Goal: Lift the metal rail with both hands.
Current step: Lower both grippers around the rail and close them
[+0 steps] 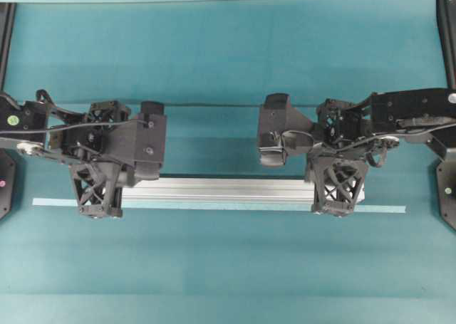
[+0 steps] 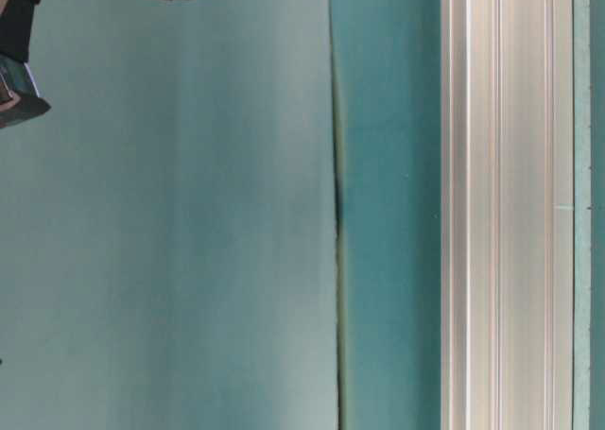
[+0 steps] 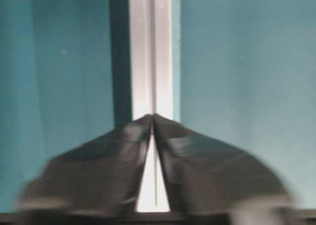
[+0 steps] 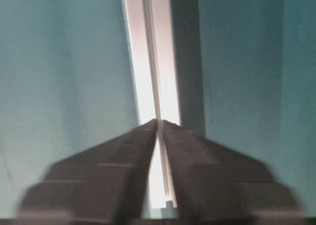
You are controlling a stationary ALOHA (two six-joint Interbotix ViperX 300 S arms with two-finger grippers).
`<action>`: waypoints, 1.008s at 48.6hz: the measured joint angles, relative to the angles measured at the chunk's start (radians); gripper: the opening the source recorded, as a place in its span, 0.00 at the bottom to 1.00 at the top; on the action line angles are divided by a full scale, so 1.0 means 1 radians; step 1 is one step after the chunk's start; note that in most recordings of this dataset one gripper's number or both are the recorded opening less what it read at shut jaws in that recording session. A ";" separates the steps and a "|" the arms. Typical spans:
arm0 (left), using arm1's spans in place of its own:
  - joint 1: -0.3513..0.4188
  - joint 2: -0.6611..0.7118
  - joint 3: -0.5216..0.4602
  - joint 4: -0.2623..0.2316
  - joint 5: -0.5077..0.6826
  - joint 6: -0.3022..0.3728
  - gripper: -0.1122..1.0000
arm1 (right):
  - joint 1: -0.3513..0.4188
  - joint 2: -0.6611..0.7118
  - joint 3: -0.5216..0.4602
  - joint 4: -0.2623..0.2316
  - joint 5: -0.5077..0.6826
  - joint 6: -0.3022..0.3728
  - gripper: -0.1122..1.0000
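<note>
The pale blue-green strip (image 1: 385,208) reaches out beyond both ends of the metal rail (image 1: 228,189), so the metal rail will come up free and the strip will stay behind when I lift.
The metal rail (image 1: 221,189) lies left to right across the teal table, silver and grooved; it also runs up the table-level view (image 2: 501,203). My left gripper (image 1: 100,206) hangs over its left end and my right gripper (image 1: 335,206) over its right end. In the left wrist view the black fingertips meet at a point (image 3: 152,117), shut, with the rail (image 3: 150,52) showing beneath and beyond them. The right wrist view is alike: tips together (image 4: 159,121) above the rail (image 4: 153,62). Both pairs of fingers are blurred. Neither holds anything.
A thin pale blue-green strip (image 1: 214,206) lies along the rail's near side and sticks out past both ends. Black arm bases stand at the left (image 1: 6,181) and right (image 1: 447,189) table edges. A fold in the table cover (image 2: 337,203) runs parallel to the rail.
</note>
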 measured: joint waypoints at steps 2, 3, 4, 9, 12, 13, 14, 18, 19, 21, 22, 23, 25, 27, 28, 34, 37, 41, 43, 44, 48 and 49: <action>-0.002 0.000 0.000 0.000 0.000 0.000 0.61 | 0.000 0.000 0.003 0.000 -0.009 0.000 0.65; -0.002 0.000 0.000 0.000 0.000 0.002 0.67 | 0.000 0.000 0.005 0.000 -0.014 0.000 0.71; -0.002 0.000 0.002 -0.002 0.000 0.002 0.72 | 0.000 0.000 0.006 -0.002 -0.018 0.000 0.76; -0.003 0.006 0.005 0.000 -0.006 0.002 0.95 | 0.005 0.000 0.021 -0.008 -0.048 0.000 0.94; -0.005 0.012 0.009 0.000 -0.011 0.002 0.99 | 0.014 0.000 0.032 -0.017 -0.069 0.000 0.96; -0.005 0.014 0.009 0.000 -0.011 0.000 0.99 | 0.017 0.002 0.037 -0.018 -0.075 0.000 0.96; -0.005 0.015 0.011 -0.002 -0.012 0.000 0.99 | 0.021 0.000 0.040 -0.018 -0.086 0.000 0.96; -0.005 0.021 0.012 0.000 -0.015 -0.003 0.98 | 0.031 0.002 0.049 -0.021 -0.106 0.000 0.96; -0.005 0.021 0.012 0.000 -0.017 -0.006 0.99 | 0.032 0.002 0.052 -0.021 -0.109 0.000 0.96; -0.005 0.025 0.015 0.000 -0.021 -0.008 0.99 | 0.034 0.000 0.057 -0.023 -0.117 0.000 0.96; -0.005 0.025 0.015 0.000 -0.023 -0.009 0.99 | 0.034 0.000 0.060 -0.023 -0.121 0.000 0.96; -0.005 0.026 0.017 0.000 -0.026 -0.009 0.99 | 0.035 0.002 0.061 -0.023 -0.124 0.000 0.96; -0.005 0.029 0.020 0.000 -0.032 -0.011 0.99 | 0.035 0.002 0.067 -0.021 -0.130 0.000 0.96; -0.005 0.031 0.026 0.000 -0.040 -0.015 0.99 | 0.037 0.002 0.074 -0.023 -0.133 0.000 0.96; -0.005 0.034 0.029 0.000 -0.044 -0.017 0.99 | 0.035 0.002 0.075 -0.023 -0.137 0.000 0.96; -0.005 0.052 0.057 -0.002 -0.075 -0.032 0.99 | 0.037 0.003 0.095 -0.023 -0.152 0.002 0.96; -0.005 0.060 0.066 0.000 -0.091 -0.038 0.99 | 0.041 0.008 0.101 -0.023 -0.160 0.002 0.96; -0.005 0.067 0.078 0.000 -0.115 -0.041 0.99 | 0.043 0.015 0.110 -0.023 -0.167 0.002 0.96; -0.005 0.074 0.084 0.000 -0.130 -0.041 0.99 | 0.044 0.021 0.115 -0.023 -0.175 0.002 0.96; -0.005 0.075 0.087 -0.002 -0.138 -0.041 0.99 | 0.044 0.025 0.117 -0.023 -0.179 0.002 0.96; -0.005 0.095 0.104 0.000 -0.172 -0.043 0.99 | 0.048 0.040 0.129 -0.023 -0.209 0.003 0.96; -0.005 0.100 0.106 0.000 -0.176 -0.043 0.99 | 0.048 0.044 0.135 -0.023 -0.221 0.003 0.96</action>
